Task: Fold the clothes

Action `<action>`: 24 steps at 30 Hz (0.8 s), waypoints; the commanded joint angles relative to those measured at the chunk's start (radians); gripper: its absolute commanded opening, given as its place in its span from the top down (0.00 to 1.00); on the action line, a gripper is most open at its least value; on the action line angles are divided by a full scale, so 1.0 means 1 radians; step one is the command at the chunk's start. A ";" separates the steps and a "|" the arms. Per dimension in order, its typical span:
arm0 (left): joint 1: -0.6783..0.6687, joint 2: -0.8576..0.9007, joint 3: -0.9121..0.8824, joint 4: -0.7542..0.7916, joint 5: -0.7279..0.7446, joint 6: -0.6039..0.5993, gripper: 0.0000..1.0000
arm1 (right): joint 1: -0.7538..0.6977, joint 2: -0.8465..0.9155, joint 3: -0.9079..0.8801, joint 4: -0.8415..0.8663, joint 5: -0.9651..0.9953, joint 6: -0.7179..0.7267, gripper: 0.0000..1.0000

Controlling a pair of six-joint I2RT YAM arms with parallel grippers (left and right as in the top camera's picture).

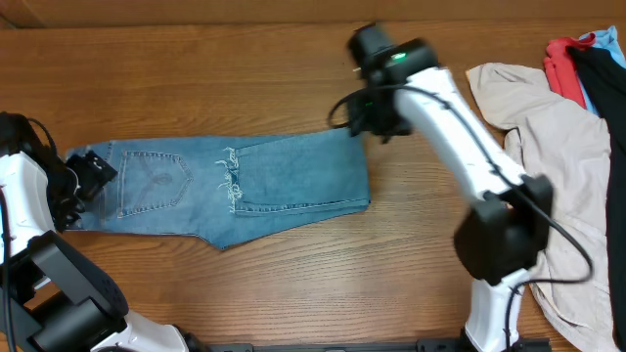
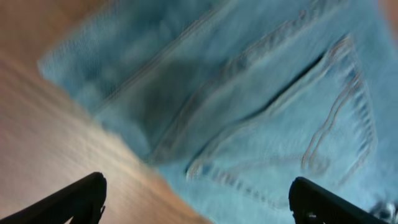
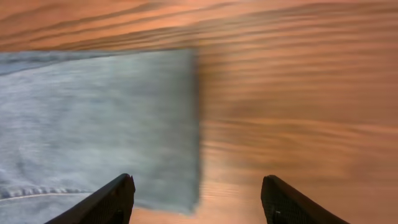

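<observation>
The jeans' end [image 2: 84,84] will bunch up into curled folds when I lift it, because the denim lies in loose folds next to the gaping pocket edge [image 2: 267,107].
The clothes, light blue jeans [image 1: 245,186], lie folded in a long strip across the middle of the wooden table. A stitched back pocket [image 2: 292,118] shows in the left wrist view. My left gripper [image 1: 90,181] is at the strip's left end, open [image 2: 199,202], with denim and bare wood under its spread fingers and nothing held. My right gripper [image 1: 372,125] hangs over the strip's upper right corner. It is open too [image 3: 196,199], and the straight right edge of the jeans [image 3: 124,124] runs between its fingers [image 3: 112,202]. The cloth there lies flat.
A large beige garment [image 1: 558,147] is spread at the right side of the table. Red [image 1: 560,64] and black [image 1: 602,83] garments lie at the far right corner. Bare wood [image 1: 293,293] surrounds the jeans.
</observation>
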 commanded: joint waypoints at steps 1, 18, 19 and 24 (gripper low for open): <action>0.016 -0.006 0.020 0.049 -0.052 0.053 0.05 | -0.045 -0.030 0.014 -0.035 0.048 -0.011 0.31; 0.111 0.214 0.020 0.316 0.141 0.211 0.10 | -0.106 -0.030 0.012 -0.087 0.048 -0.010 0.31; 0.111 0.236 0.020 0.324 0.140 0.211 0.10 | -0.106 -0.030 0.012 -0.092 0.048 -0.010 0.32; 0.112 0.328 0.020 0.354 0.106 0.212 0.08 | -0.106 -0.030 0.012 -0.109 0.048 -0.010 0.32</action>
